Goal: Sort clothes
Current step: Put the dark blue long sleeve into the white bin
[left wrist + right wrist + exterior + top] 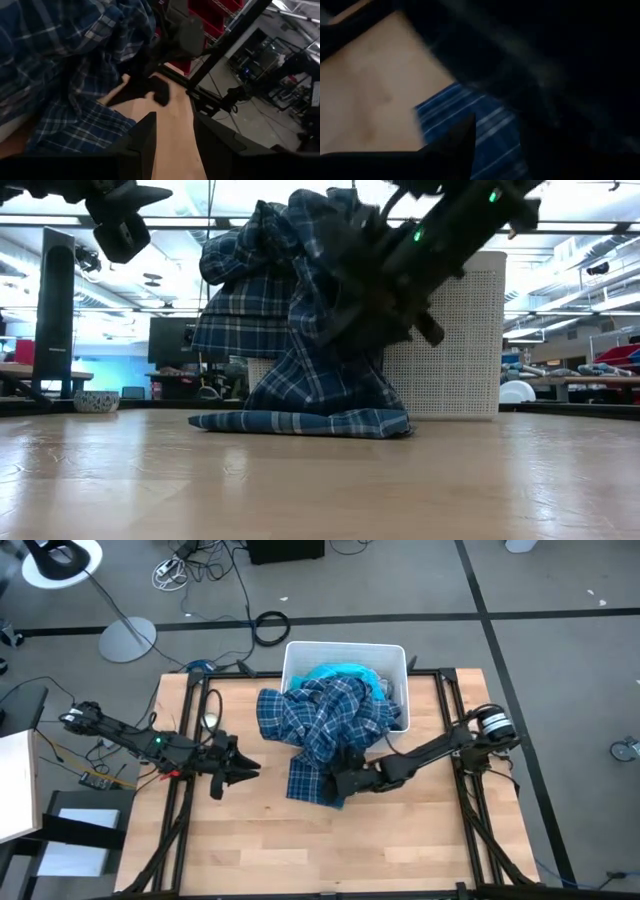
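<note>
The plaid shirt's lower end (314,784) is outside the white bin (350,692), so next my right gripper will raise more of the shirt over the bin's rim, but that end will still hang outside.
A navy plaid shirt (325,725) hangs out over the front rim of the white bin (395,660), and its lower end (300,422) lies flat on the table. A turquoise piece (345,672) lies in the bin behind it. My right gripper (342,783) is at the shirt's lower part, open, with plaid cloth (492,135) showing between its fingers. My left gripper (252,768) is open and empty above the table, left of the shirt, pointing toward it; its own view shows the gap between its fingers (174,135). The other garments are hidden. My right gripper comes at the plaid shirt's lower part (325,780) from the table's right side, slanting down. Cloth shows between its two fingers (462,142), but the dark view does not show whether they touch it.
The bin stands at the table's far edge, in the middle. Black frame rails (185,740) run along the table's left and right sides. Bare wood (330,850) fills the table's near half. Cables and a lamp base (127,638) lie on the floor beyond.
</note>
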You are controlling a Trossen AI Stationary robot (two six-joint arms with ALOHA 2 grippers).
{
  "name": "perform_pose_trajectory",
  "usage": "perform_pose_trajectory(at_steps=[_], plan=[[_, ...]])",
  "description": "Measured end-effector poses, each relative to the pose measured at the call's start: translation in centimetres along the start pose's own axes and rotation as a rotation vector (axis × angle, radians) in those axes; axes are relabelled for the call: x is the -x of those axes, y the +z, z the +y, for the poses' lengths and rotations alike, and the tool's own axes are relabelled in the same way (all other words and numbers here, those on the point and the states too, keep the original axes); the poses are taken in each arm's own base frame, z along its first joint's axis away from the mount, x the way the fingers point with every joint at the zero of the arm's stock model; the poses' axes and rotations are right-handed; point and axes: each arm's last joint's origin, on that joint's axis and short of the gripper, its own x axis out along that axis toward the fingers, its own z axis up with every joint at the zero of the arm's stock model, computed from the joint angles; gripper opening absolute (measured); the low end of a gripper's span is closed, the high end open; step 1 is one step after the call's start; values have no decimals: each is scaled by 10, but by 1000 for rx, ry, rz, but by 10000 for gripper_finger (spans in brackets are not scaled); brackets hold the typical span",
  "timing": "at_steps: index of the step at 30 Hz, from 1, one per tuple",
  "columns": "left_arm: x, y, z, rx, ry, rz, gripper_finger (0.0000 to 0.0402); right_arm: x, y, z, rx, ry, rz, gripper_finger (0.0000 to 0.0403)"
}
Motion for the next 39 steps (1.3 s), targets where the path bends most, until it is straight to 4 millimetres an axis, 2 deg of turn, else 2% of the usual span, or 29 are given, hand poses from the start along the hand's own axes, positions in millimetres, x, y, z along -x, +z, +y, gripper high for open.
perform_pose_trajectory(at_steps=[4,7,9,14,17,19,24,29,31,33,36,39], plan=[[0,0,0,39,-9,9,135,-10,2,-6,-14,-68,-61,117],[0,-1,-1,77,-40,33,135,-1,18,-1,15,-69,-73,46],[0,-2,-2,100,-67,57,135,10,35,7,60,-40,-104,13],[0,-2,-3,125,-103,88,135,51,90,34,190,48,-250,3],[0,-2,-3,106,-99,86,135,84,127,45,313,1,-399,2],[0,-2,-3,69,-90,75,135,102,155,46,414,-68,-482,2],[0,-1,-1,3,-40,32,135,128,226,19,510,-247,-607,1],[0,-1,0,-32,-3,10,135,142,283,-32,399,-457,-688,1],[0,-1,0,-33,-1,11,135,147,293,-50,376,-515,-681,1],[0,-1,0,-33,-2,11,135,148,295,-62,340,-518,-648,1],[0,-1,0,-32,-1,11,135,143,286,-68,303,-319,-527,1],[0,-1,0,-30,-1,12,135,123,267,-67,296,-112,-297,0]])
